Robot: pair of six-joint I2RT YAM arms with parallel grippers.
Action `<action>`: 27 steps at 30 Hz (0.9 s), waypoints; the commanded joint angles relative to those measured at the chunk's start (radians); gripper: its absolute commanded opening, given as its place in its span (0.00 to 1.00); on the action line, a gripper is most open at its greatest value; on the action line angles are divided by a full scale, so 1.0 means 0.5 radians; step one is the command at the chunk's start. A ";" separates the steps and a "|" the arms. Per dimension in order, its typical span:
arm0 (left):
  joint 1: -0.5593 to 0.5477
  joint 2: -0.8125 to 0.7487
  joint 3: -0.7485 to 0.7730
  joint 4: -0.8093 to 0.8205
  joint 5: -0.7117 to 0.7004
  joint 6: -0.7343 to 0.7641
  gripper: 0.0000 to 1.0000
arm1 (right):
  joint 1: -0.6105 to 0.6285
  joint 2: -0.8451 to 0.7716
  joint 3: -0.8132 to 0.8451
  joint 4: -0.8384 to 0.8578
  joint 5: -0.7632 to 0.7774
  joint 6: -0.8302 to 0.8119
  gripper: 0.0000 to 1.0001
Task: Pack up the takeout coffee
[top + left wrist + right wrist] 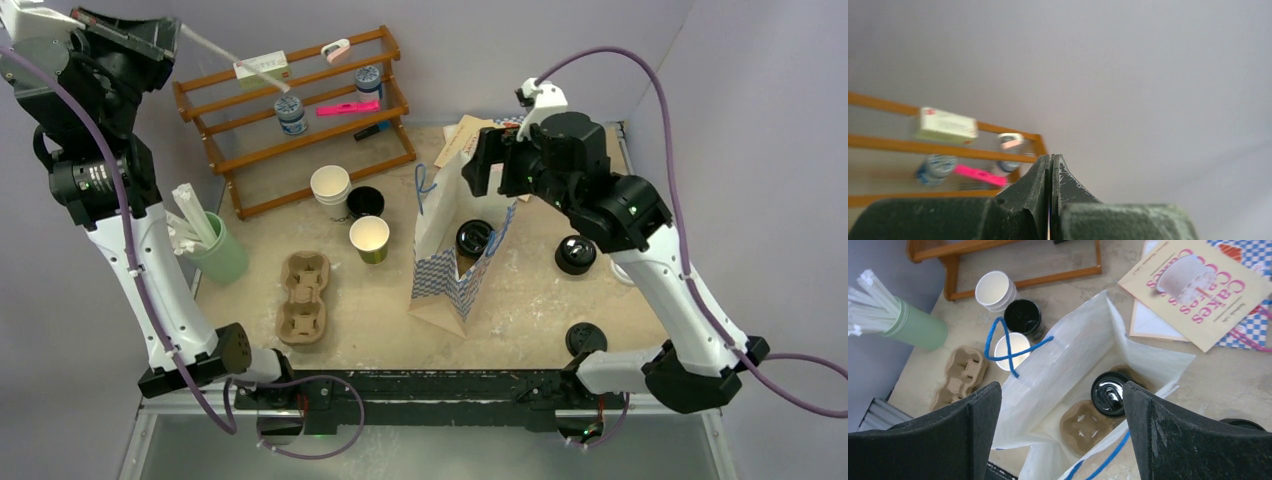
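I should keep moving my left gripper to the white paper bag's opening (466, 212) and let go of the straw inside the bag, because the straw's long end (252, 68) is free and the bag's opening is open.
The takeout coffee (1109, 393), a black cup with a glossy black sip lid, stands upright inside the white paper bag (1068, 360). It sits in one pocket of a brown cardboard carrier (1083, 426) at the bag's bottom, and from above it shows through the bag's mouth (474, 238). My right gripper (1060, 387) hangs open above the bag with nothing between its fingers, touching neither cup nor bag (455, 270). My left gripper (1050, 157) is raised high at the far left (160, 35), jaws pressed shut, pointing toward the shelf.
Left of the bag stand white stacked cups (330, 187), an unlidded black cup (365, 202) and a green cup (369, 238). An empty carrier (303, 297), a green straw holder (215, 250), a wooden shelf (300, 110), two loose black lids (576, 254) (585, 338) and a cake book (1198, 285) surround it.
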 commanded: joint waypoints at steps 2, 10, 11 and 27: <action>-0.049 0.042 0.005 0.761 0.670 -0.400 0.00 | -0.005 -0.174 -0.054 0.066 0.388 0.043 0.92; -0.789 0.223 0.096 0.885 0.669 -0.322 0.00 | -0.003 -0.327 -0.181 0.177 0.893 -0.028 0.94; -0.887 0.241 0.112 0.910 0.652 -0.301 0.00 | -0.004 -0.330 -0.176 0.174 0.914 -0.032 0.94; -1.547 0.131 -0.447 0.780 0.668 0.001 0.00 | -0.004 -0.458 -0.316 0.297 1.125 -0.094 0.95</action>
